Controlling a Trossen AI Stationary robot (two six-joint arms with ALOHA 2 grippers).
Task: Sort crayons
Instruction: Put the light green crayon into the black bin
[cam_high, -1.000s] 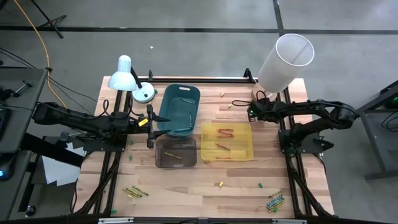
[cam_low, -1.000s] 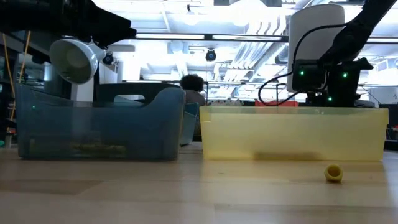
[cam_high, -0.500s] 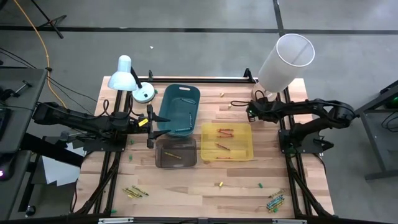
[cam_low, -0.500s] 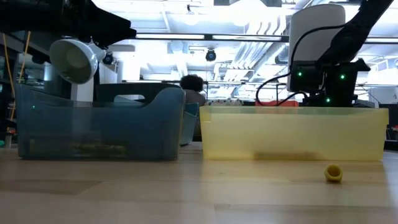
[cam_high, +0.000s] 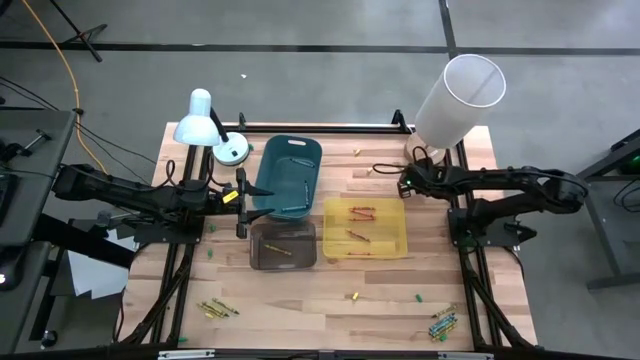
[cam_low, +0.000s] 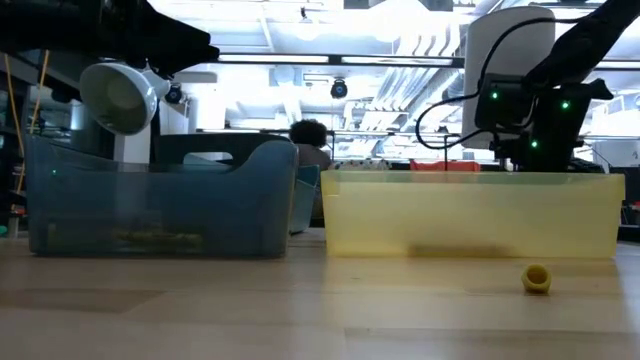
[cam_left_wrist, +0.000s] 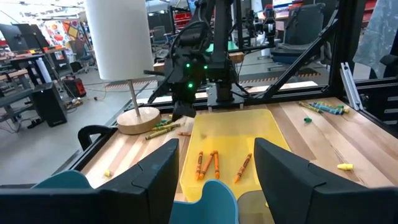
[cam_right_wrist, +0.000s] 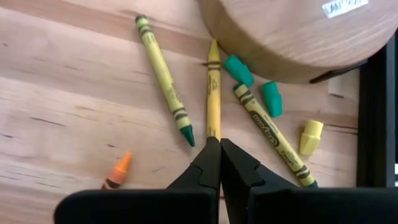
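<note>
The fingers of my right gripper are closed above the yellow crayon's body (cam_right_wrist: 214, 106), so I should open them, lower them on both sides of the crayon (cam_right_wrist: 213, 129) and close them before lifting.
Several crayons lie on the wood beside the lamp's round wooden base (cam_right_wrist: 292, 31): a yellow crayon (cam_right_wrist: 214, 87), a yellow-green one (cam_right_wrist: 165, 81), an olive one (cam_right_wrist: 270, 137) and an orange stub (cam_right_wrist: 118, 171). My right gripper (cam_right_wrist: 219, 142) (cam_high: 408, 185) points steeply down at them, shut on nothing, just above the yellow crayon. More red and orange crayons lie in the yellow bin (cam_high: 400, 205). My left gripper (cam_left_wrist: 217, 180) (cam_high: 240, 200) waits open and level beside the teal bin (cam_high: 262, 170). My right gripper holds nothing, its two fingertips shut above the yellow crayon's near end (cam_right_wrist: 214, 134). The fingers come from above, slanting down, roughly in line with the crayon. Whether the crayon's far tip (cam_right_wrist: 213, 45) still rests on the wood cannot be told.
Green bits (cam_right_wrist: 239, 70) and a pale yellow peg (cam_right_wrist: 309, 137) lie by the lamp base. A dark grey bin (cam_high: 255, 262) holds one yellow crayon. Crayon heaps lie near the front left (cam_high: 217, 308) and front right (cam_high: 443, 325). A white desk lamp (cam_high: 200, 120) stands far left.
My right arm has risen a little and shifted slightly toward the table's right edge, beside the lamp base. My left arm has kept still.
</note>
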